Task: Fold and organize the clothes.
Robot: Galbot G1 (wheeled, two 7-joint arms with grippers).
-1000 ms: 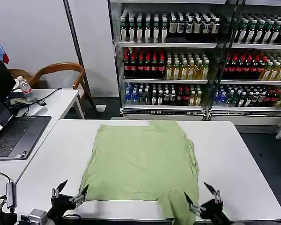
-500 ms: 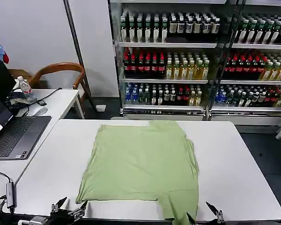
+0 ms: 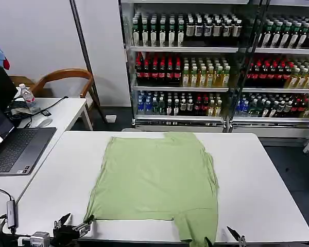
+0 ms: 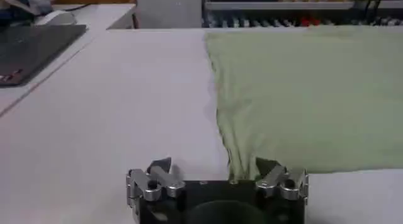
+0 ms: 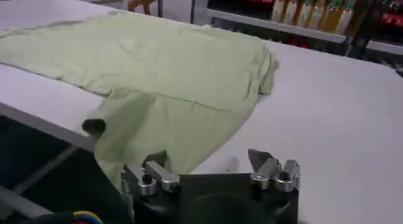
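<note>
I expect the shirt to take the narrow flap along and double it over itself when I fold, because the flap hangs limply over the near edge.
The clothes are one light green shirt spread flat on the white table, its plain side up; a narrow flap reaches the near edge and hangs over it. My left gripper is open at the table's near edge, by the shirt's near left corner, which lies between its spread fingers. My right gripper is open low at the near edge, just right of the hanging flap. Nothing is held. In the wrist views the left gripper and right gripper both stand wide.
A laptop with cables sits on a side table at the left, beside a water bottle and a wooden chair. Drink coolers line the back. Bare tabletop lies on both sides of the shirt.
Both grippers have sunk from above the shirt's near hem down to the table's near edge. The shirt's near left corner has shifted slightly.
</note>
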